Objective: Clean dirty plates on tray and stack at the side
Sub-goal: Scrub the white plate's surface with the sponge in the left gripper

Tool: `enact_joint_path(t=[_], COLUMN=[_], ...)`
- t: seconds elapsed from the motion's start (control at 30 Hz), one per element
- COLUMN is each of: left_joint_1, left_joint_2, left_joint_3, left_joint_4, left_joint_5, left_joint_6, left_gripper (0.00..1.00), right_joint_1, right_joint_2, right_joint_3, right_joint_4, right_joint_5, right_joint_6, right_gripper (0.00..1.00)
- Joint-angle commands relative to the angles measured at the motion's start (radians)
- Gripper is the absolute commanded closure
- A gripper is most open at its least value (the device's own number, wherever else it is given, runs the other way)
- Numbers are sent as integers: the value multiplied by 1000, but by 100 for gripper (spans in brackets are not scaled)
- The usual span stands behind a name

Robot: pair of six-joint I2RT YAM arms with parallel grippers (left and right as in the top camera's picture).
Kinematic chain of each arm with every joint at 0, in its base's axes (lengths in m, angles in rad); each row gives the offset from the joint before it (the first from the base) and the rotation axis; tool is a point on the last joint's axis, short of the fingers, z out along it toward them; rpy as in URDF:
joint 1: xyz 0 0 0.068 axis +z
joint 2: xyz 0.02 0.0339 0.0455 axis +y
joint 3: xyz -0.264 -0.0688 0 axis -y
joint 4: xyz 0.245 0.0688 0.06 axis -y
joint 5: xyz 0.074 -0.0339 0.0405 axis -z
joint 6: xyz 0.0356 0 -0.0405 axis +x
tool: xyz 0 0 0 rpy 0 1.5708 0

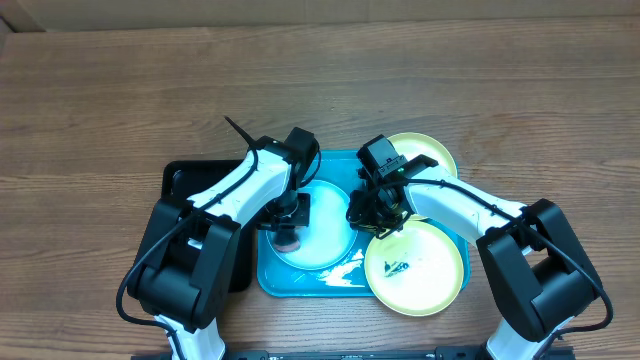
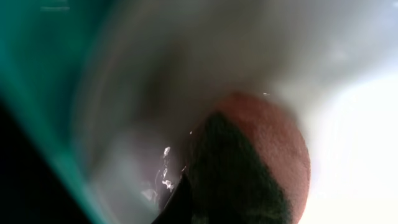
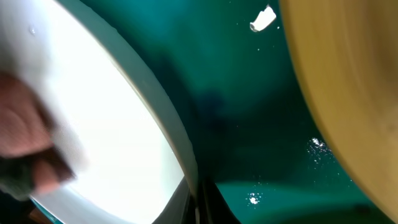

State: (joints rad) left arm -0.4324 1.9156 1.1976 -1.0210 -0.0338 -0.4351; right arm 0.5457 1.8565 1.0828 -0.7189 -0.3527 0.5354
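The sponge is near the white plate's rim [image 1: 271, 243] next to the black tray, so I should sweep it back toward the plate's middle [image 1: 320, 235] with my left gripper.
The white plate [image 1: 322, 238] lies in the wet cyan tray [image 1: 296, 287]. My left gripper [image 1: 290, 222] is over the plate's left part, shut on a brown and dark green sponge [image 2: 273, 143] that presses on the plate [image 2: 354, 149]. My right gripper [image 1: 362, 212] is shut on the white plate's right rim [image 3: 168, 134], its fingertips [image 3: 200, 200] pinching the edge. A pale yellow-green plate with a dark smear [image 1: 415, 268] lies over the tray's front right corner. Another yellow-green plate [image 1: 425, 152] lies behind the right arm.
A smaller black tray [image 1: 183, 184] sits left of the cyan tray, partly under the left arm. White foam or scraps [image 1: 345, 272] lie on the tray floor by the white plate. Wooden table [image 1: 100, 100] surrounds everything.
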Motion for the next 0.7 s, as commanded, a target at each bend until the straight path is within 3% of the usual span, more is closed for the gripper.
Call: enact_joint_path(t=[0.0,0.13,0.43,0.57,0.67], left_joint_1=[33,33,24,24,23], left_joint_2=[46,46,46,46,46], left_joint_3=[-37,-37,-19,16,40], left_joint_4=[-15,-8,159,192,199], left_joint_5=[-378,-350,177,343,377], left_joint_6=[-153,-160,160,204,211], left_gripper=[96,96,96,96,96], right_joint_1=[-26,-26,-26,-26,-26], right_joint_2=[3,3,3,3,3], right_joint_3=[12,12,11,11,11], right_joint_4=[-20,-19,-23,-27,-32], right_joint_5=[64,64,64,61,60], right_joint_6=[11,11,6,-12,-12], right_gripper=[96,96,96,96,96])
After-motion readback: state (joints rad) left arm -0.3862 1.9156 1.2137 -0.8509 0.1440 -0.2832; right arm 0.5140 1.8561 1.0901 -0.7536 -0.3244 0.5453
